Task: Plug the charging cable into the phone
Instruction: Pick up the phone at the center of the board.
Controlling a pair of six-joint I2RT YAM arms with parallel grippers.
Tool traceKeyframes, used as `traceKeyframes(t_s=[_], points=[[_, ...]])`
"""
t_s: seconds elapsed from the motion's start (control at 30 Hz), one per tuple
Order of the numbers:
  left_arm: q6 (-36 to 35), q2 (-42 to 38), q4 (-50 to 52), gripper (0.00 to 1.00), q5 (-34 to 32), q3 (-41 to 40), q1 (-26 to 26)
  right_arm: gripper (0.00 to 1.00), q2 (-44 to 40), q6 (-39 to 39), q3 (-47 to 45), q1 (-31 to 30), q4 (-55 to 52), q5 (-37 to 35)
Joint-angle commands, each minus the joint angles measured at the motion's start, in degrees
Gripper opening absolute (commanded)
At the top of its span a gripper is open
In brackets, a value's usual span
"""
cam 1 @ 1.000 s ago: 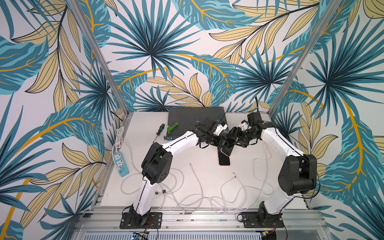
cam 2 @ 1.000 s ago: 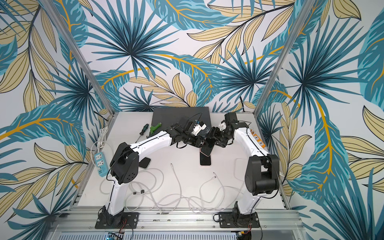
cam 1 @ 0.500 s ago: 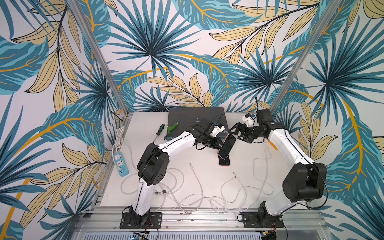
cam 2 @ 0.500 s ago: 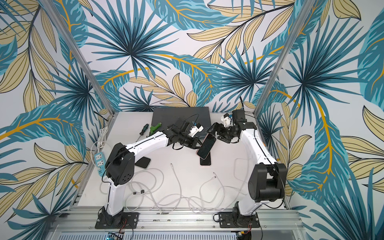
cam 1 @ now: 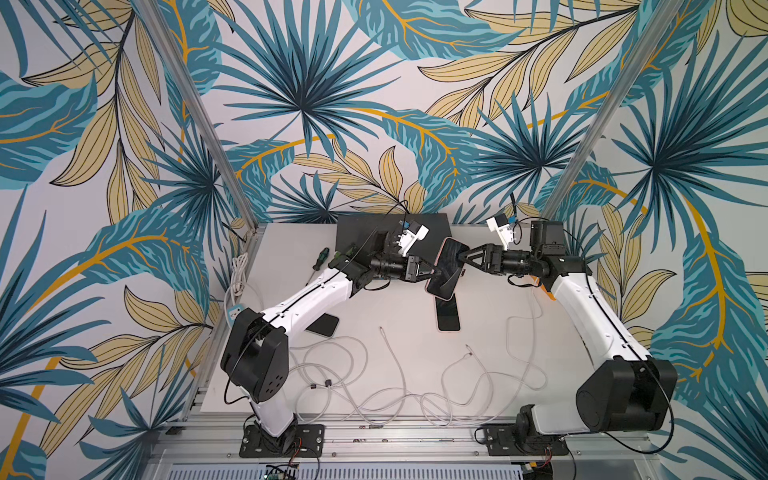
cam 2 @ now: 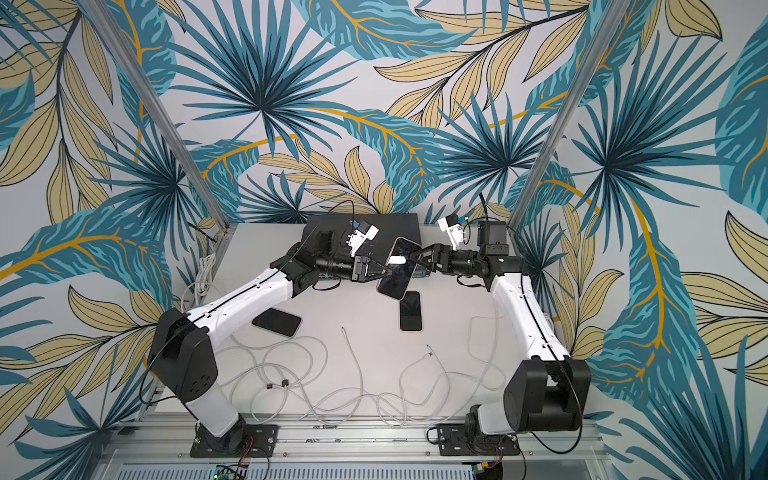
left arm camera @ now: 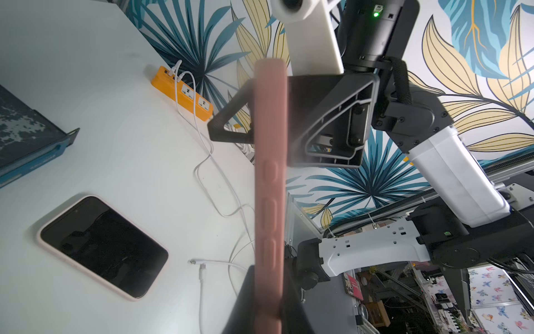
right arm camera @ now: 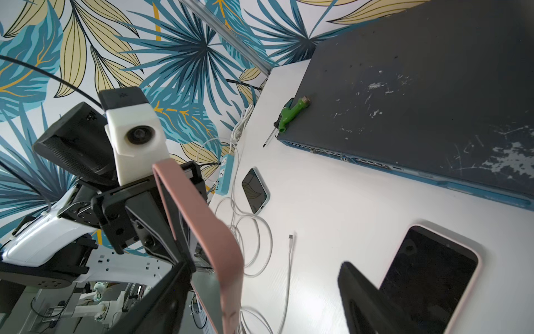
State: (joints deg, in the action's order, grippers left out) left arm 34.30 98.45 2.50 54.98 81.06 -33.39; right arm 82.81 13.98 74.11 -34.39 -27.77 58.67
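The phone is tilted in the robot's left gripper, so the right gripper should hold the phone's upper part while the left gripper takes the phone's side edge squarely.
A phone in a pink case hangs tilted above the table's back middle. My left gripper is shut on its lower side edge. My right gripper stands open around the phone's upper part. The pink case lies beside one finger and well apart from the other. White charging cables loop over the front of the table, their free plugs lying loose. No plug is held.
A second pink-cased phone lies flat under the grippers. A dark phone lies by the left arm. At the back sits a black box with a green screwdriver. An orange power strip lies at the right.
My left gripper closed on the phone and lifted it tilted off the table. My right gripper drew back to the right, then returned with open fingers around the phone's upper part.
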Motion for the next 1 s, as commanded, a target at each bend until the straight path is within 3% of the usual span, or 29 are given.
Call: traceKeyframes(t_s=[0.0,0.23,0.5,0.77,0.9,0.97], points=[[5.21,-1.71,-10.46,0.00,3.29,-2.16,0.08,0.79,-1.86,2.28,-1.86,-0.20,6.37,5.07],[11.05,-1.04,-18.04,0.00,3.57,-4.35,-0.01,0.52,-1.77,9.34,-4.01,-1.16,17.36,6.21],[14.60,0.67,-21.55,0.00,3.90,-3.72,-0.87,0.37,-1.19,11.90,-4.94,-3.13,21.18,5.74],[12.58,1.00,-17.22,0.02,4.14,-1.98,-0.90,0.02,-2.10,10.25,-4.18,-3.15,19.09,4.41],[12.25,1.71,-15.48,0.47,5.91,0.55,-0.94,0.00,-2.50,10.82,-3.82,-3.18,19.43,4.83],[12.32,2.02,-15.38,0.53,6.67,1.82,-0.95,0.00,-2.70,12.12,-4.10,-3.16,20.93,5.67]])
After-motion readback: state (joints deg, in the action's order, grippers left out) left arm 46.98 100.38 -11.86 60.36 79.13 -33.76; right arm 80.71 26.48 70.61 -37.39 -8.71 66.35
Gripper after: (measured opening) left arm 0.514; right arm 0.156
